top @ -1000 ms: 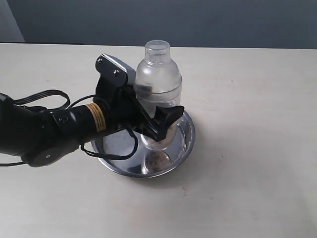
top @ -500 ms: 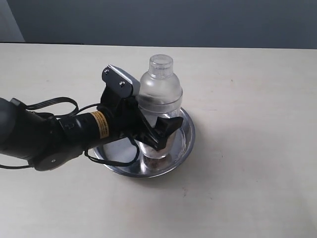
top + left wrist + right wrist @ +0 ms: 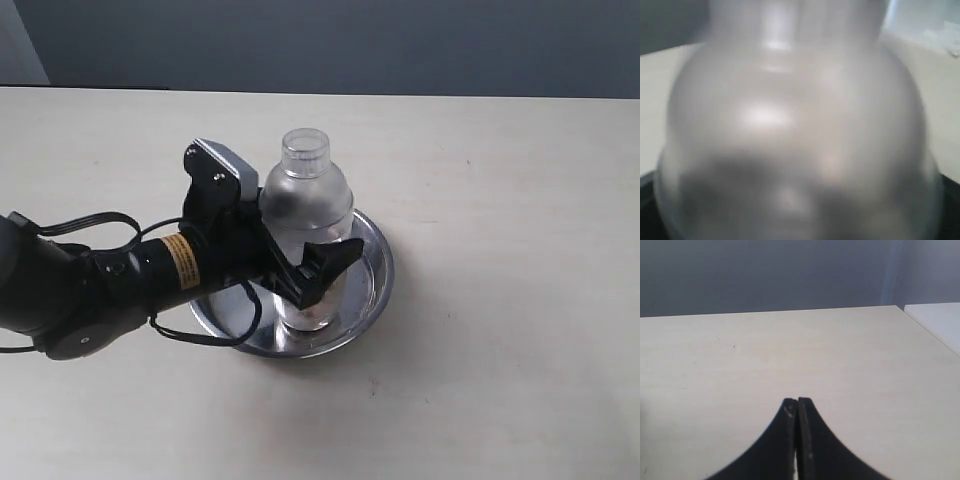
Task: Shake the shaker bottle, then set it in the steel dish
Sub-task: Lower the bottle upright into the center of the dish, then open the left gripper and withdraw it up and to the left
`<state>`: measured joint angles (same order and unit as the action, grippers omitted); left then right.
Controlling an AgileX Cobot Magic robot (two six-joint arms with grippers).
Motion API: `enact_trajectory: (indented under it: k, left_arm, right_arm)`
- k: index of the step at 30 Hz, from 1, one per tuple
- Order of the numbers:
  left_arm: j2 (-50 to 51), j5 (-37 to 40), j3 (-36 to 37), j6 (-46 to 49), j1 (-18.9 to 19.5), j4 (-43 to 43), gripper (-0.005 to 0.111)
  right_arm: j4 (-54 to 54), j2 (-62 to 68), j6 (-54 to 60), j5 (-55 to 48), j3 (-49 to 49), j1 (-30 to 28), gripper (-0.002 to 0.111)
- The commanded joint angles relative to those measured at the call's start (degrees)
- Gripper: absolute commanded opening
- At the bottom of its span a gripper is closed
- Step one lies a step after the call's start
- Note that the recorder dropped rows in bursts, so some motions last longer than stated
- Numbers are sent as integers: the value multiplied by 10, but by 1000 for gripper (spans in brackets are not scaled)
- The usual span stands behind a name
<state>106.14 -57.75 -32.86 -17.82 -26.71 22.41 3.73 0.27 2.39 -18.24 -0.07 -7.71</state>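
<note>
The shaker bottle (image 3: 306, 195) stands upright with its base inside the steel dish's rim, so the robot's left gripper should go on lowering it until it rests flat, and then let go.
The frosted shaker bottle (image 3: 305, 200) stands upright inside the steel dish (image 3: 377, 268), its base low in the pan, with brownish bits at the bottom. My left gripper (image 3: 300, 258) reaches in from the left and is shut on the bottle's lower body; one black finger (image 3: 326, 264) crosses in front of it. The bottle (image 3: 795, 125) fills the left wrist view as a blur and hides most of the jaws. Over bare table, my right gripper (image 3: 797, 401) is shut on nothing; it is outside the exterior view.
The pale tabletop (image 3: 500, 350) surrounds the dish on all sides. The left arm's black cable (image 3: 95, 225) loops over the table at the left. A dark wall (image 3: 350, 40) runs behind the table's far edge.
The left gripper has carried the shaker bottle downward and slightly left, so the bottle now sits lower in the dish. The right gripper shows no earlier frame.
</note>
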Motion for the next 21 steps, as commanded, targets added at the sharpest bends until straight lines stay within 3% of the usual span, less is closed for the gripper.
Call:
enact_trajectory:
  k: [1, 14, 21]
  left_arm:
    - [-2, -71, 0, -30, 17, 39, 105]
    - [-10, -102, 0, -40, 26, 47, 105]
    - [-49, -82, 0, -40, 28, 47, 105]
  right_arm:
    - [0, -3, 1, 8, 1, -2, -1]
    - [0, -3, 1, 8, 1, -2, -1]
    - [0, -3, 1, 8, 1, -2, -1]
